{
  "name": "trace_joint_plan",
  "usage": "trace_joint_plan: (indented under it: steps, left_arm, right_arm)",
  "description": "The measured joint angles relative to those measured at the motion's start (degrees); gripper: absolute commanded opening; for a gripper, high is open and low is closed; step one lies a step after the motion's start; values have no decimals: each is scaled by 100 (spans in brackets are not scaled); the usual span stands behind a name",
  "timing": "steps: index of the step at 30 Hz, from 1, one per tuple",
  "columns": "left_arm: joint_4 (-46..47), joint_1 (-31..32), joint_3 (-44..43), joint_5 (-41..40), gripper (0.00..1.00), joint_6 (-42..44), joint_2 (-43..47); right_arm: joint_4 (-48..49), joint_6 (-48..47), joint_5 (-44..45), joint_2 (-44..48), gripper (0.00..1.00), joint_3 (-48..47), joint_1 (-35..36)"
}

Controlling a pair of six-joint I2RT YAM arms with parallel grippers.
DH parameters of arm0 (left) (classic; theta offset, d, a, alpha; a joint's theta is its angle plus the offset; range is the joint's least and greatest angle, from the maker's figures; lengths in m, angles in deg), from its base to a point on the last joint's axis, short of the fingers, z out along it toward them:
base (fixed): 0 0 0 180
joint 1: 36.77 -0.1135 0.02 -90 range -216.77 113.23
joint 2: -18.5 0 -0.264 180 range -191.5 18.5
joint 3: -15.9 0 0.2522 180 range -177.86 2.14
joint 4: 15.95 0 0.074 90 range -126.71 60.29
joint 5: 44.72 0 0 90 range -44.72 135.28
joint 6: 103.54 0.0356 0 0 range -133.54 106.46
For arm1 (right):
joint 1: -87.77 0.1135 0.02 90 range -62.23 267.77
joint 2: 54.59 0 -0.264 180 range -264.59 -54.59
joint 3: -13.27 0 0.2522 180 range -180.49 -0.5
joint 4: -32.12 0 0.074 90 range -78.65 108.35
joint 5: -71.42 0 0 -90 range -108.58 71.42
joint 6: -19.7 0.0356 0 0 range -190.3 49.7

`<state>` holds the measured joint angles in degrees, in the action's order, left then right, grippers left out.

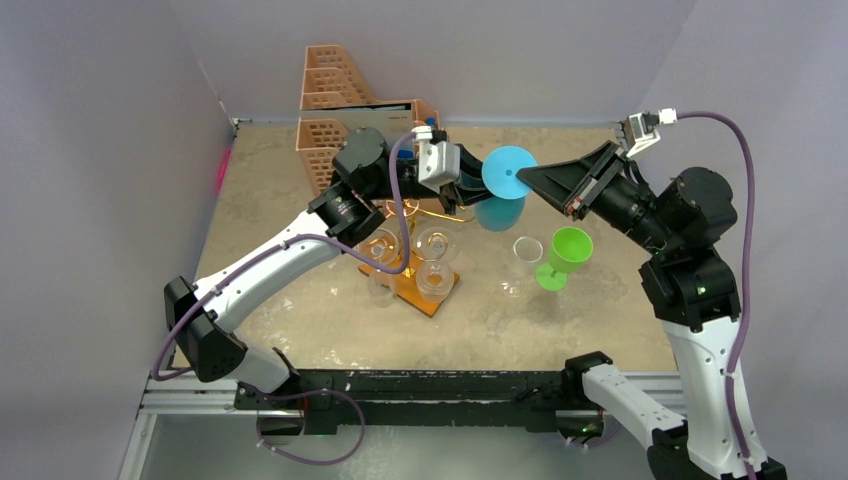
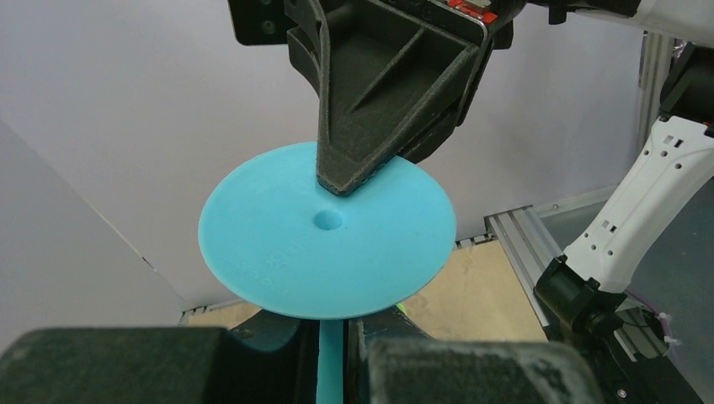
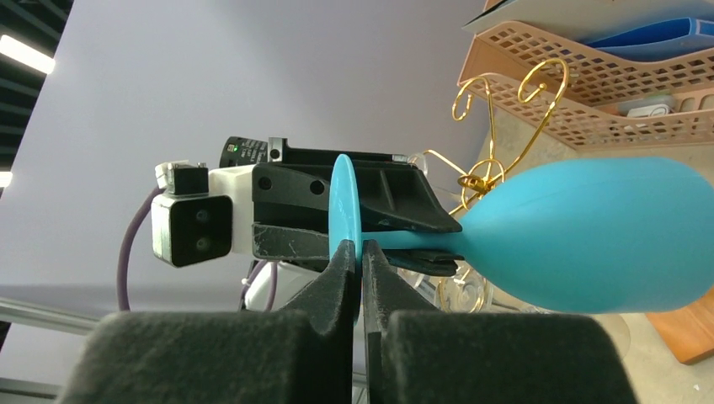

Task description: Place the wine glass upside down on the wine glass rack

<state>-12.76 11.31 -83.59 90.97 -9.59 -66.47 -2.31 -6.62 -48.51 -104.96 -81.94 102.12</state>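
My left gripper is covering the stem [image 3: 412, 241] where the rack's wire [image 1: 452, 216] has to go. It should open and move back, so that my right gripper can hang the glass.
A blue plastic wine glass [image 1: 503, 190] hangs in the air, foot up and bowl down, to the right of the wine glass rack [image 1: 405, 215]. The rack is gold wire on a brown wooden base. My left gripper [image 1: 468, 190] is shut on the glass's stem [image 2: 330, 362], just under the round foot [image 2: 328, 231]. My right gripper [image 1: 527, 178] is shut on the rim of the foot [image 3: 345, 202], with its fingers [image 2: 370, 109] pinching the disc's edge. In the right wrist view the bowl [image 3: 581, 236] lies to the right, the gold scrolls [image 3: 497, 126] behind it.
Clear glasses [image 1: 432, 242] hang upside down on the rack above its base [image 1: 440, 298]. A clear glass [image 1: 525, 262] and a green glass [image 1: 565, 255] stand on the table to the right of it. A peach perforated file organizer [image 1: 335, 105] stands at the back.
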Motion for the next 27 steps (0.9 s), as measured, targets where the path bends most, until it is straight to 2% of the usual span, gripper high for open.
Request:
trace_joint_plan:
  steps: [3, 10, 14, 19, 27]
  left_arm:
    - [-7, 2, 2, 35, 0, 28, 0]
    - [46, -2, 2, 13, 33, -120, -2]
    - [221, 2, 46, -55, 43, -367, 0]
    - [352, 2, 243, -278, 48, -588, 66]
    - [81, 2, 678, -1172, 50, -1032, 562]
  right_arm:
    - [0, 81, 15, 68, 0, 72, 0]
    - [4, 85, 170, 103, 0, 96, 11]
    - [-11, 26, 411, 129, 0, 96, 11]
    - [-28, -98, 664, 160, 0, 140, 9]
    - [116, -136, 844, 63, 0, 433, 11]
